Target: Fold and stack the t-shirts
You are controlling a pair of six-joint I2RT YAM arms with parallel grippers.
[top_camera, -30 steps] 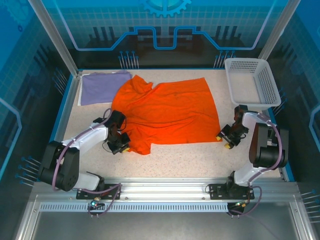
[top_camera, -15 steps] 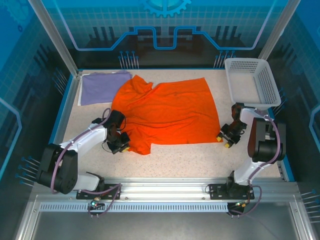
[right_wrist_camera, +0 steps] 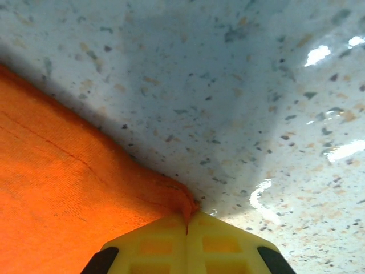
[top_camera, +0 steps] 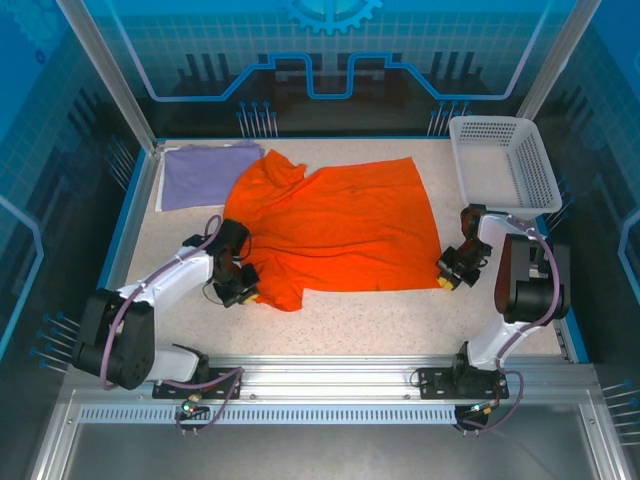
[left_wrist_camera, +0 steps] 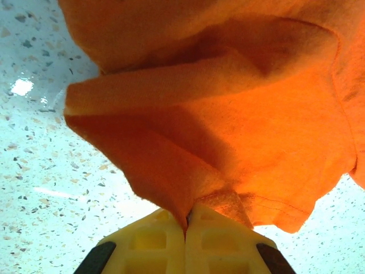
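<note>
Next, my left gripper brings the near sleeve back over the shirt's body before the next fold, as the sleeve juts past the orange t-shirt's front edge.
The bright orange t-shirt lies spread across the middle of the speckled table. My left gripper is shut on its near-left part, and the cloth bunches up from the yellow fingers in the left wrist view. My right gripper is shut on the near-right corner of the orange t-shirt, whose hem is pinched between the yellow fingers. The pale lavender t-shirt lies flat at the back left, its right edge under the orange one.
A white mesh basket stands at the back right, just behind the right arm. Bare speckled table runs along the front, between the shirt and the arm bases.
My right gripper has stayed in place and closed on the shirt's near-right corner, and now pinches it. The left gripper has kept its hold and hardly moved.
</note>
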